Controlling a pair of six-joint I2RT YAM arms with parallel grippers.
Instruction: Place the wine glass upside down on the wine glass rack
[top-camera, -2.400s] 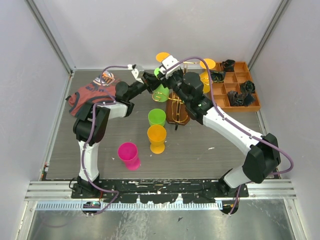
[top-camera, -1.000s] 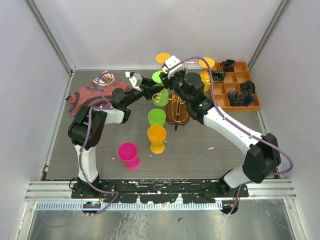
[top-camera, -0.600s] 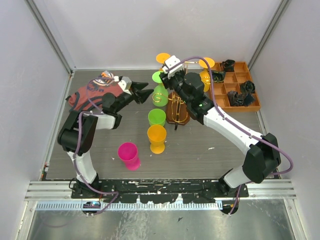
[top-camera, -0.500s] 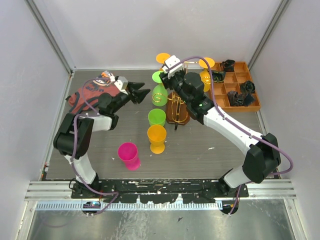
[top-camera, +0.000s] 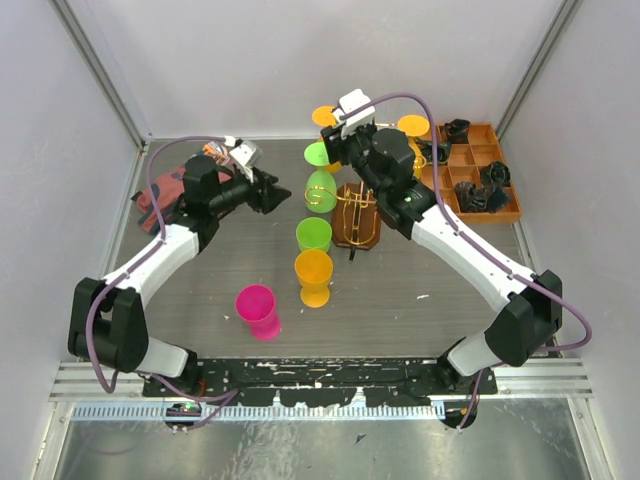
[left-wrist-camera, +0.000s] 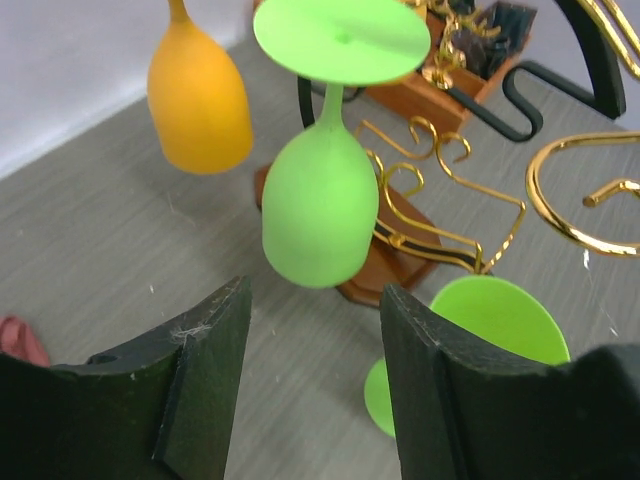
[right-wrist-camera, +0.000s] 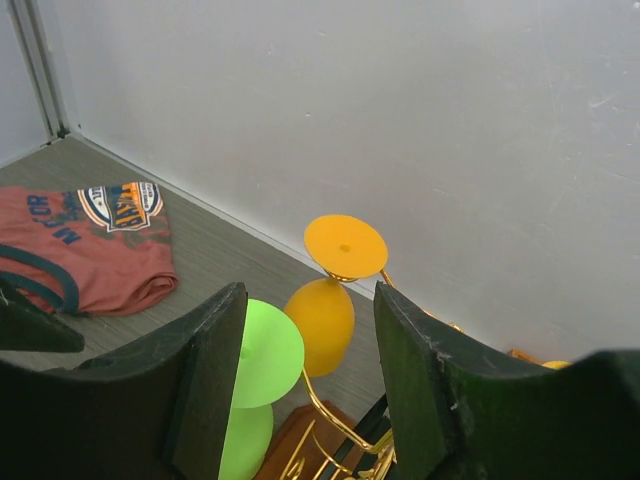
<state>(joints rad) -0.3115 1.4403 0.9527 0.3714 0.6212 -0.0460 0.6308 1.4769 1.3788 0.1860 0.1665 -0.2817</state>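
The green glass hanging (top-camera: 317, 155) by its foot is on the rack. My left gripper should go on open toward the upright green glass (top-camera: 312, 233) before it closes on its rim.
A green wine glass (top-camera: 320, 187) hangs upside down on the gold wire rack (top-camera: 353, 205), which stands on a dark wooden base. In the left wrist view the glass (left-wrist-camera: 320, 200) hangs by its foot (left-wrist-camera: 340, 38) from a wire arm (left-wrist-camera: 440, 205). My left gripper (top-camera: 272, 190) is open and empty, a short way left of the glass (left-wrist-camera: 315, 370). My right gripper (top-camera: 338, 138) is open and empty above the rack's back (right-wrist-camera: 310, 380). An orange glass (right-wrist-camera: 320, 312) hangs upside down behind the green one's foot (right-wrist-camera: 268, 352).
Upright green (top-camera: 313, 235), orange (top-camera: 313, 272) and pink (top-camera: 258, 308) glasses stand in front of the rack. Another orange glass (top-camera: 415, 127) hangs at the rack's right. An orange-brown compartment tray (top-camera: 505, 210) sits at the back right. A red T-shirt (top-camera: 165, 188) lies at the back left.
My left gripper let go of the green glass and drew back to the left. The glass stays hanging on the rack. My right gripper rose and moved back from the rack.
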